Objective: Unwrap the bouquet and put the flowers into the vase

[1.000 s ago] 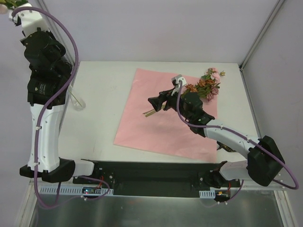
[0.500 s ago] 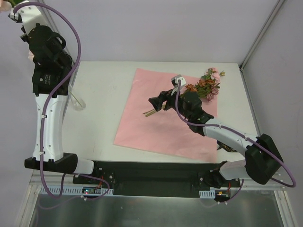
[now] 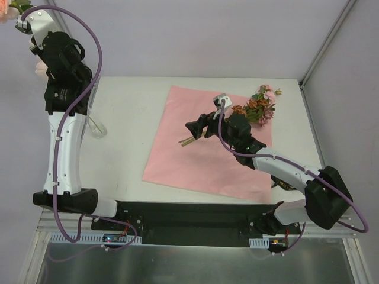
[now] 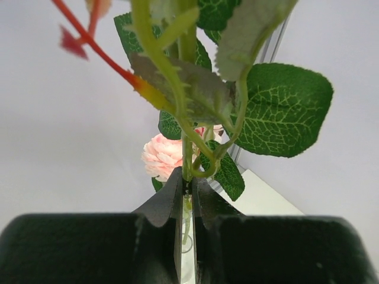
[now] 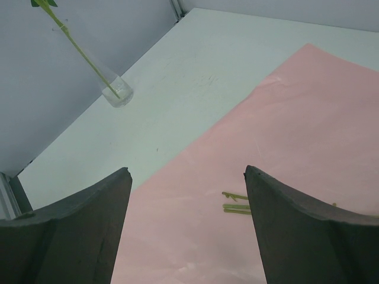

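The green stem is in line with the clear vase below. My left gripper should keep moving the stem down until it rests inside, then let go.
My left gripper is raised at the far left of the table and is shut on the green stem of a flower spray with a pale pink rose and broad leaves. The stem's lower end reaches into the clear vase, which also shows between the left fingers. The remaining flowers lie on the flat pink paper, their stem ends pointing left. My right gripper hovers open above those stem ends, holding nothing.
The vase stands near the left wall, with white table between it and the paper. Grey walls close in the left and back sides. A metal post rises at the back right corner.
My left arm has swung and turned at the upper left with the spray still gripped, and a pink bloom now shows beside it. The right arm has barely moved.
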